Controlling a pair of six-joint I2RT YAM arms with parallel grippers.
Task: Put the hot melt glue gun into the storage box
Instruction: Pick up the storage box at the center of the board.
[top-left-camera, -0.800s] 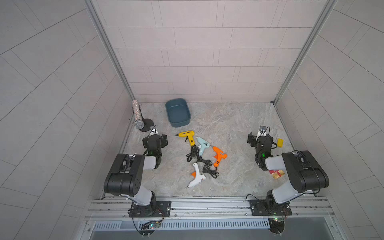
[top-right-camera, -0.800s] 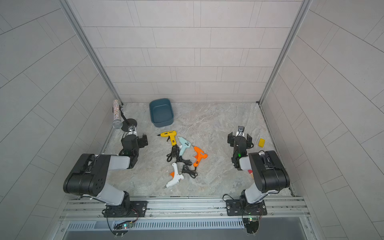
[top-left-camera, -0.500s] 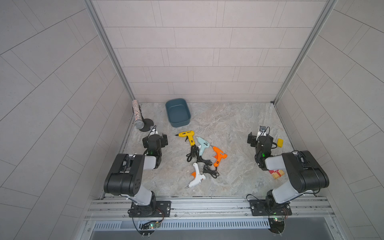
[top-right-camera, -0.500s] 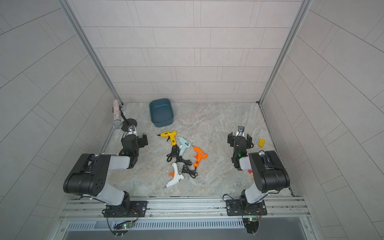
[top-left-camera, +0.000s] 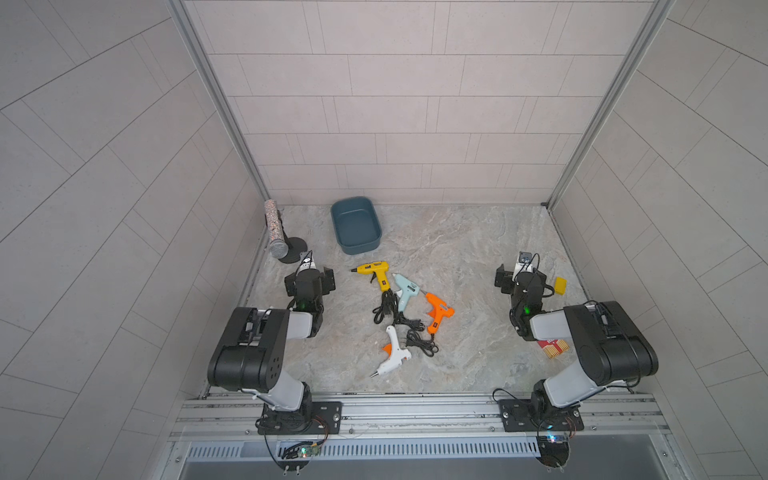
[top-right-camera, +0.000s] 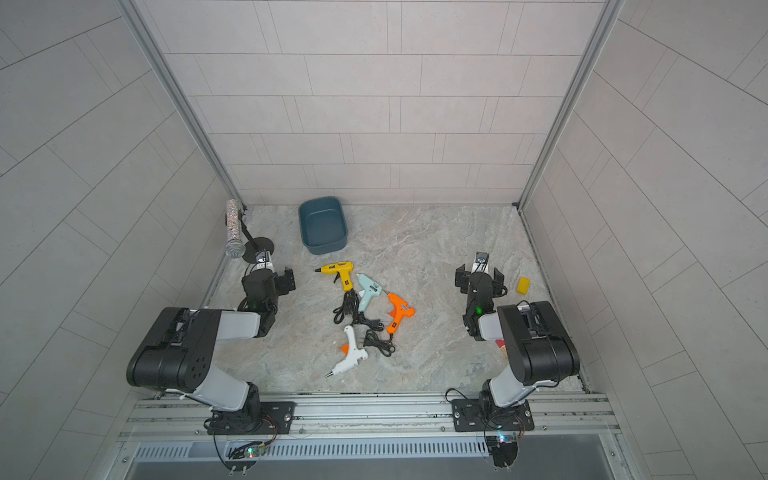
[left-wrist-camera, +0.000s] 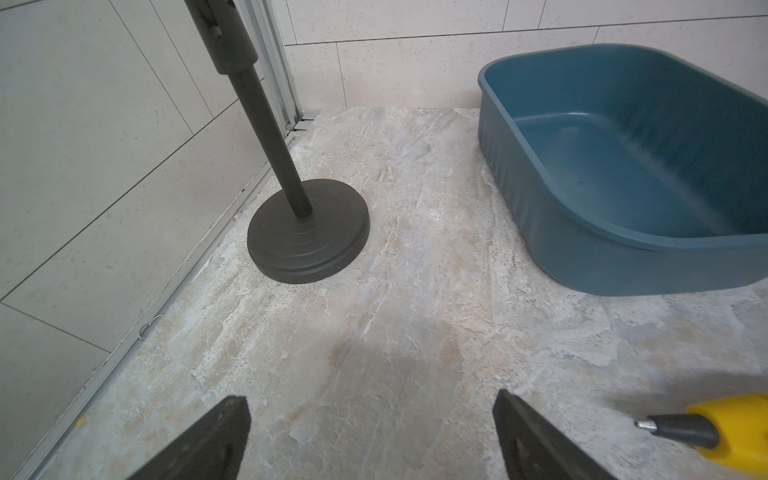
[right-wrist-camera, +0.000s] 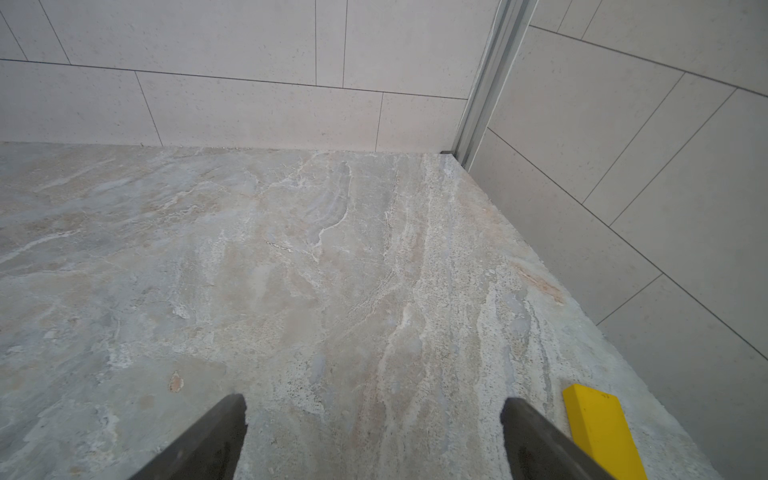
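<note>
The storage box (top-left-camera: 356, 226) is far from my right gripper. My left gripper should grip the box by its rim and move it toward the middle (top-left-camera: 426, 246) before I put the glue guns in.
Several hot melt glue guns lie mid-table with tangled black cords: yellow (top-left-camera: 374, 272) (top-right-camera: 340, 272), light blue (top-left-camera: 405, 291), orange (top-left-camera: 438, 313) and white (top-left-camera: 395, 355). The storage box (top-left-camera: 359, 248) (top-right-camera: 326, 248) (left-wrist-camera: 561, 232), a dark teal tub, stands empty behind them near the back wall. My left gripper (top-left-camera: 309, 277) (left-wrist-camera: 371, 405) hovers open left of the yellow gun, whose nozzle (left-wrist-camera: 673, 428) shows beside one finger. My right gripper (top-left-camera: 523, 277) (right-wrist-camera: 374, 403) is open over bare table at the right, holding nothing.
A glittery microphone (top-left-camera: 276, 232) on a black round-based stand (left-wrist-camera: 307, 232) sits at the left wall, close to my left gripper. A yellow block (top-left-camera: 560, 285) (right-wrist-camera: 598, 424) lies by the right wall. A red packet (top-left-camera: 555, 347) pokes out under the right arm.
</note>
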